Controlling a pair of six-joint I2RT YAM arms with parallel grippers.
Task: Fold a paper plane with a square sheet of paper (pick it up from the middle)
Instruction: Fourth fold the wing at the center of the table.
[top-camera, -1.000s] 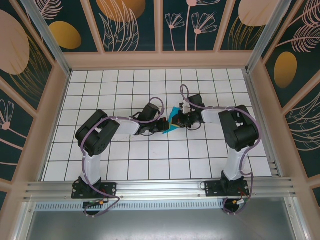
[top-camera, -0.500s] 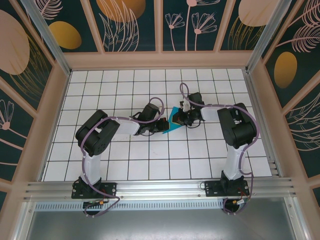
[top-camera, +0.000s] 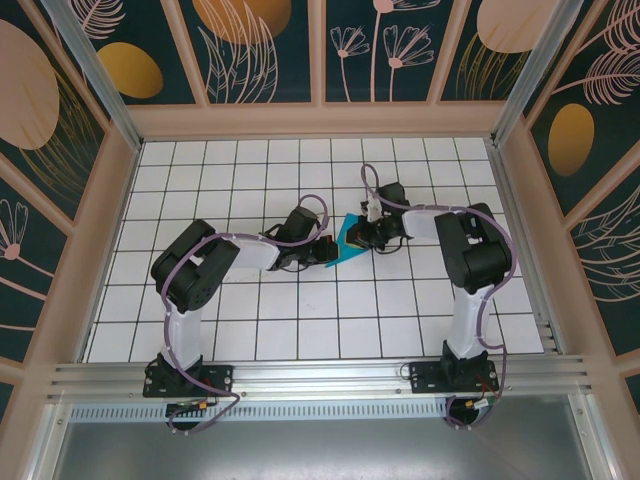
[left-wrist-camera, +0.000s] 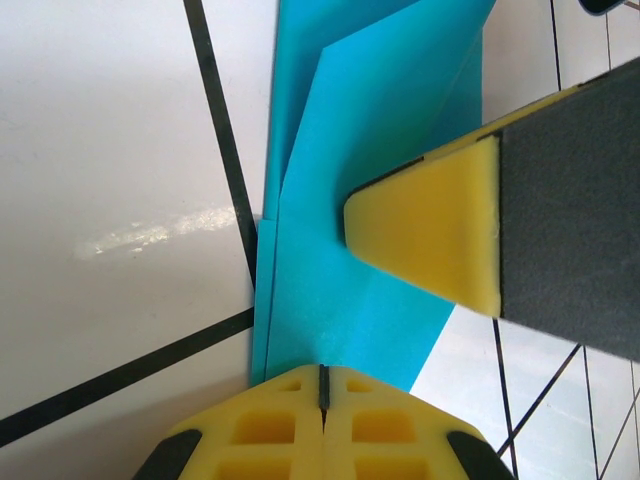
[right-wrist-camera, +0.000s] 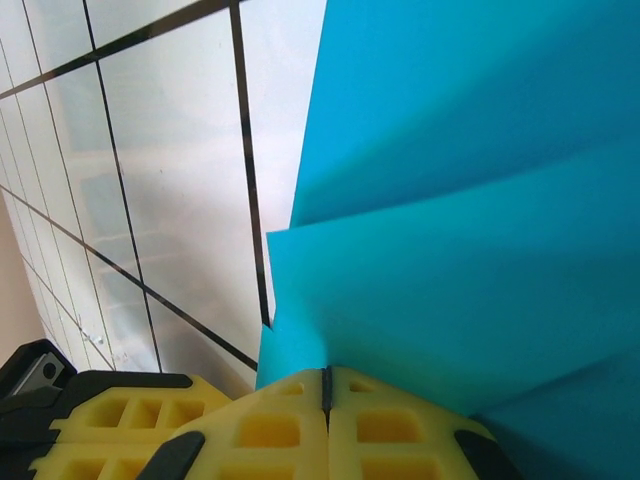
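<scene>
I need to sweep my right gripper back toward the paper's far edge and press the teal-blue paper's top flap (right-wrist-camera: 400, 215) flat, because the flap stands up off the layer beneath.
The teal-blue paper (top-camera: 345, 240) is folded into narrow creased layers and lies between both grippers near the middle of the tiled floor. My left gripper (top-camera: 327, 250) is shut on its near-left end, with the paper (left-wrist-camera: 340, 250) running away from the closed jaws (left-wrist-camera: 322, 376). My right gripper (top-camera: 364, 234) is shut on the far-right side. There the layers (right-wrist-camera: 470, 230) fan out above the closed jaws (right-wrist-camera: 326, 378). One right fingertip (left-wrist-camera: 430, 230) rests against the paper in the left wrist view. The paper's full outline is hidden by the fingers.
White tiles with black grid lines (top-camera: 300, 300) cover the floor. A peach wooden frame (top-camera: 310, 120) and patterned walls enclose it on three sides. An aluminium rail (top-camera: 320, 375) carries both arm bases at the near edge. The left gripper's yellow fingers (right-wrist-camera: 110, 420) sit close beside the right jaws.
My right gripper has shifted slightly toward the far side and right, while the paper has stayed where it was. The left arm has stayed put.
</scene>
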